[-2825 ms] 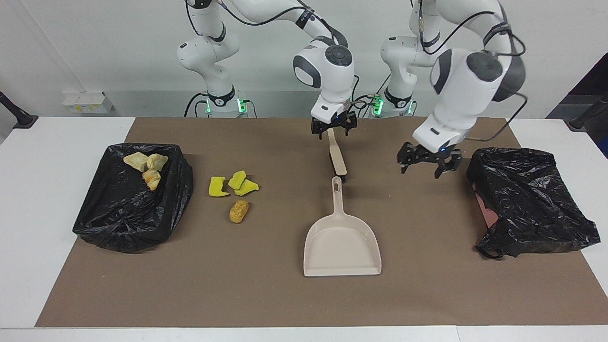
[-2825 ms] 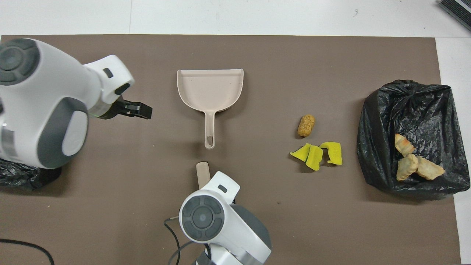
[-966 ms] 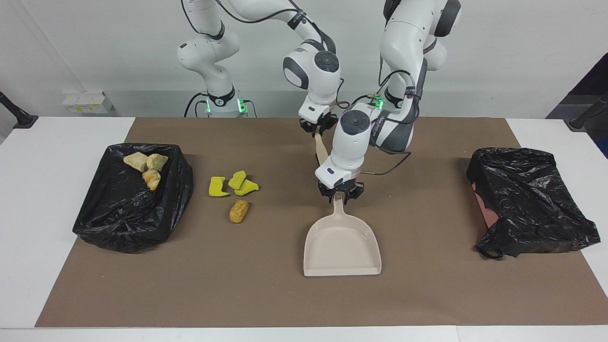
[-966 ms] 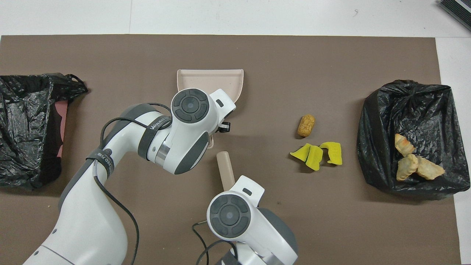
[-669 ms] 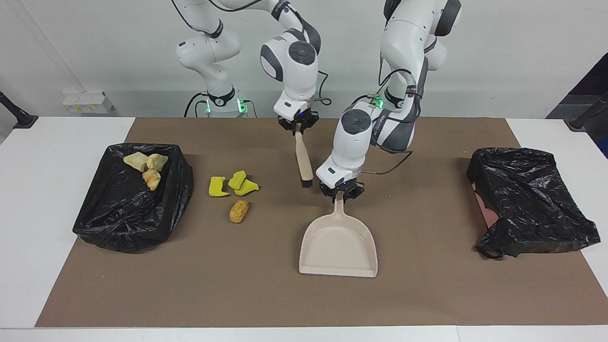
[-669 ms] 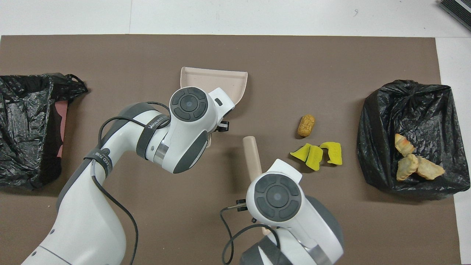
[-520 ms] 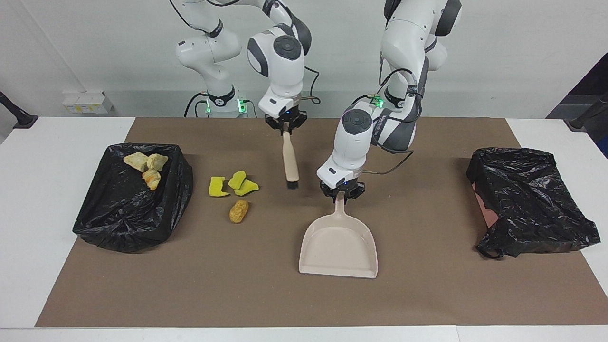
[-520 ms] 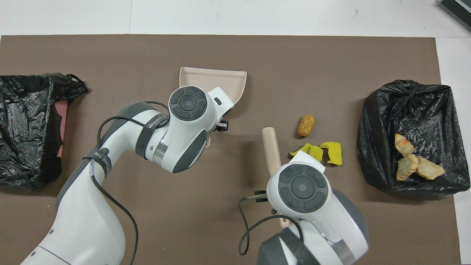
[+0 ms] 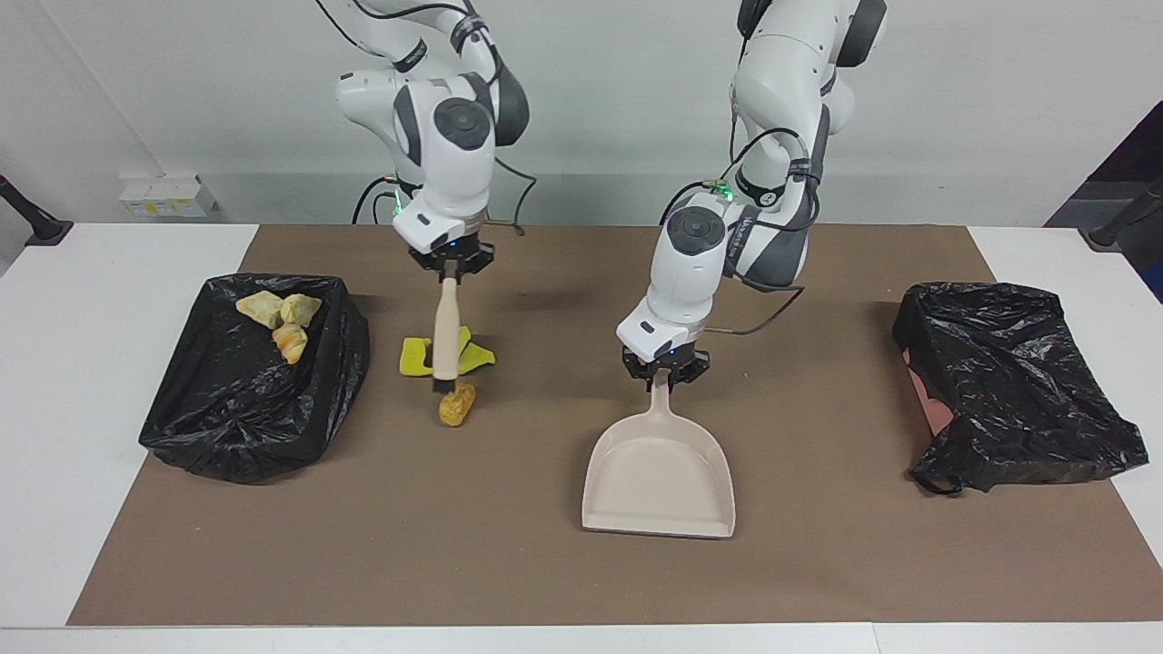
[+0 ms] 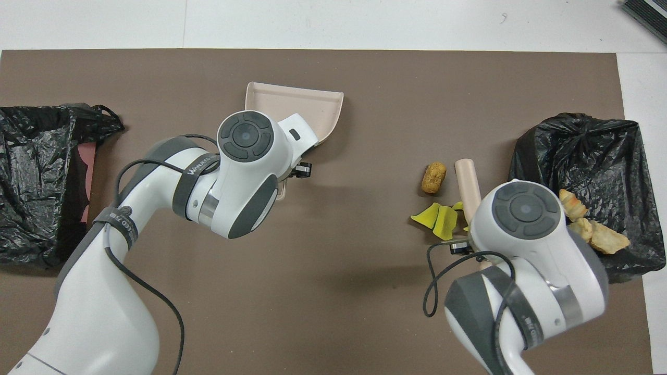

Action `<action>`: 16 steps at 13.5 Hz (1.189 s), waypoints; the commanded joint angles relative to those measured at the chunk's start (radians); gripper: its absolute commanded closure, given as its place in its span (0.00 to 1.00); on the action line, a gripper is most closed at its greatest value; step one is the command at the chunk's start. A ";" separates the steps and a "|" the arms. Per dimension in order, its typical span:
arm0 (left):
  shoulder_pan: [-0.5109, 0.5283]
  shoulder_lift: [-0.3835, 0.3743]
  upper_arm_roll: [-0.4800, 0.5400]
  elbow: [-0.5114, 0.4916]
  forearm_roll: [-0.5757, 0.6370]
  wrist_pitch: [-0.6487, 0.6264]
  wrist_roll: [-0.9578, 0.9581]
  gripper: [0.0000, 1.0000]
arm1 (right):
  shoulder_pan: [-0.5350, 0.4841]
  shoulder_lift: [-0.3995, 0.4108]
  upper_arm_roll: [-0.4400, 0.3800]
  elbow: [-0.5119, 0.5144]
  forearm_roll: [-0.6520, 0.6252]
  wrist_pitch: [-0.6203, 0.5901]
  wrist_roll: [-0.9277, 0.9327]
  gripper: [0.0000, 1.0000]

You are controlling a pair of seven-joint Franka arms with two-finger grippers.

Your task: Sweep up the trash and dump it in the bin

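The dustpan's opening (image 9: pixel 657 530) points away from the robots, so the robot's left gripper needs to turn it toward the yellow sponge pieces (image 10: pixel 445 221) before the right gripper sweeps them in.
My right gripper (image 9: pixel 450 265) is shut on the top of a beige brush (image 9: pixel 444 338), which hangs bristles down over the yellow sponge pieces (image 9: pixel 416 356). An orange-brown lump (image 9: pixel 456 405) lies on the mat just below the bristles in the facing view. Three tan lumps (image 9: pixel 277 318) rest on the black-bagged bin (image 9: pixel 245 409) at the right arm's end. My left gripper (image 9: pixel 666 369) is shut on the handle of the beige dustpan (image 9: pixel 659 472) mid-table. Seen from overhead, the brush (image 10: pixel 467 182) stands between the lump (image 10: pixel 433 177) and the bin (image 10: pixel 583 151).
A second crumpled black bag (image 9: pixel 1008 391) lies at the left arm's end of the brown mat (image 9: pixel 509 563). The dustpan's mouth (image 10: pixel 294 99) faces away from the robots. White table borders the mat.
The right arm has carried the brush from mid-table toward the right arm's end, to over the yellow pieces. The left gripper holds the dustpan handle and has turned the pan slightly.
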 commanded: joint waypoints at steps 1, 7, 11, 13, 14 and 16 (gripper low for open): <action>0.037 -0.061 -0.002 -0.014 0.019 -0.083 0.166 1.00 | -0.071 0.006 0.012 -0.043 -0.087 0.036 -0.054 1.00; 0.149 -0.064 -0.002 0.027 0.017 -0.188 0.645 1.00 | -0.039 0.098 0.019 -0.045 -0.078 0.073 -0.058 1.00; 0.169 -0.058 -0.001 0.034 0.023 -0.153 0.912 1.00 | 0.024 0.115 0.019 -0.035 0.097 0.081 -0.100 1.00; 0.168 -0.060 -0.001 0.027 0.022 -0.162 1.044 1.00 | 0.073 0.124 0.019 -0.008 0.144 0.073 -0.081 1.00; 0.166 -0.061 -0.001 0.024 0.022 -0.171 1.096 1.00 | 0.090 0.124 0.019 0.016 0.151 0.059 -0.054 1.00; 0.163 -0.069 -0.001 0.006 0.049 -0.174 1.197 1.00 | 0.081 0.079 0.016 0.034 0.151 0.010 0.015 1.00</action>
